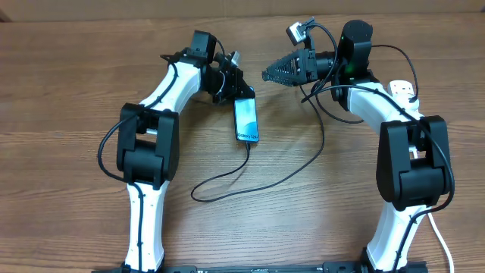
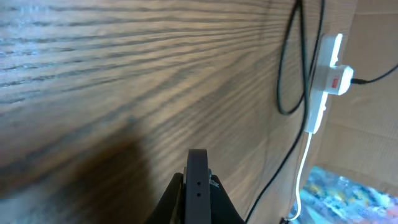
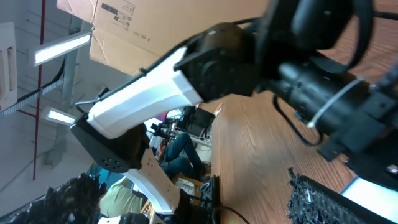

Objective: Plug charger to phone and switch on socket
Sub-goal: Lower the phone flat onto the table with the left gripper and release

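Observation:
I go on lowering the phone with my left gripper until it rests on the clear wood, then let go. The charger meets the phone's near end (image 1: pixel 248 141), and the phone's screen faces up.
The phone (image 1: pixel 245 120) is held tilted above the table with its light blue screen up. My left gripper (image 1: pixel 231 87) is shut on its far end; in the left wrist view the phone's black edge (image 2: pixel 198 186) sits between the fingers. The charger (image 1: pixel 227 180), a thin black cable, meets the phone's near end, loops across the table and runs up toward the right arm. My right gripper (image 1: pixel 274 74) is open and empty, hovering right of the phone's far end; its fingers are wide apart in the right wrist view (image 3: pixel 199 205). The plug in the socket (image 2: pixel 329 68) has a red label; overhead the socket (image 1: pixel 405 90) is mostly hidden behind the right arm.
A white cord (image 2: pixel 303 168) runs from the socket off the table edge. Black cable loops (image 2: pixel 287 74) lie beside the socket. The left arm (image 3: pixel 155 93) fills the right wrist view. Cardboard boxes stand beyond the table.

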Controlling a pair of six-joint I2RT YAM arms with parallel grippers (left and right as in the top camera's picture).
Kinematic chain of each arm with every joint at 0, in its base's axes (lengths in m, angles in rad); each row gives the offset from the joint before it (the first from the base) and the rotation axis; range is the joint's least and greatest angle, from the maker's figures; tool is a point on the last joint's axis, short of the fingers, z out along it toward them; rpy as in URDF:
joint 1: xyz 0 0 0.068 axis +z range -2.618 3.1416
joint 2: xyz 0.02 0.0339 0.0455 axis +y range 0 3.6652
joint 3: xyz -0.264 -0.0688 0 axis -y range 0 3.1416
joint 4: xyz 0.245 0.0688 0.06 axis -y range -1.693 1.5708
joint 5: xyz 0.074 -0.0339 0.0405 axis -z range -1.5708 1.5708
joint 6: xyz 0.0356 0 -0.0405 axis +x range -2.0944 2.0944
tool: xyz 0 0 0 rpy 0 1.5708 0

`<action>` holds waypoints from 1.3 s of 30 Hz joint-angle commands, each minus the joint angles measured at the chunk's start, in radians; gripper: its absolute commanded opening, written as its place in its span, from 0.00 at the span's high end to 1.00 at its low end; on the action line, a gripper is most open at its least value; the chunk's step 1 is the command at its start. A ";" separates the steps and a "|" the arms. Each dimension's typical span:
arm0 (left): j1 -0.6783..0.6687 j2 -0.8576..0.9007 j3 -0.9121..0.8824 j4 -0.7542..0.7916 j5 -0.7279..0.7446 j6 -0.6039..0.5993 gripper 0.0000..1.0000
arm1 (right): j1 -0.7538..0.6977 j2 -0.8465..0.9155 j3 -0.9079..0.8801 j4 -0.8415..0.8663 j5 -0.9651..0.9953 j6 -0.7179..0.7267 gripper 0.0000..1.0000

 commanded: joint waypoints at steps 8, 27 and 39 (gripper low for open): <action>-0.006 0.045 -0.001 0.021 -0.035 -0.045 0.96 | -0.003 -0.031 -0.008 0.005 -0.033 -0.009 0.00; -0.014 0.045 -0.001 0.021 -0.071 -0.066 0.80 | -0.003 -0.031 -0.008 0.005 -0.033 -0.008 0.00; -0.014 0.045 -0.001 0.003 -0.071 -0.068 0.70 | -0.003 -0.031 -0.008 0.005 -0.033 -0.008 0.00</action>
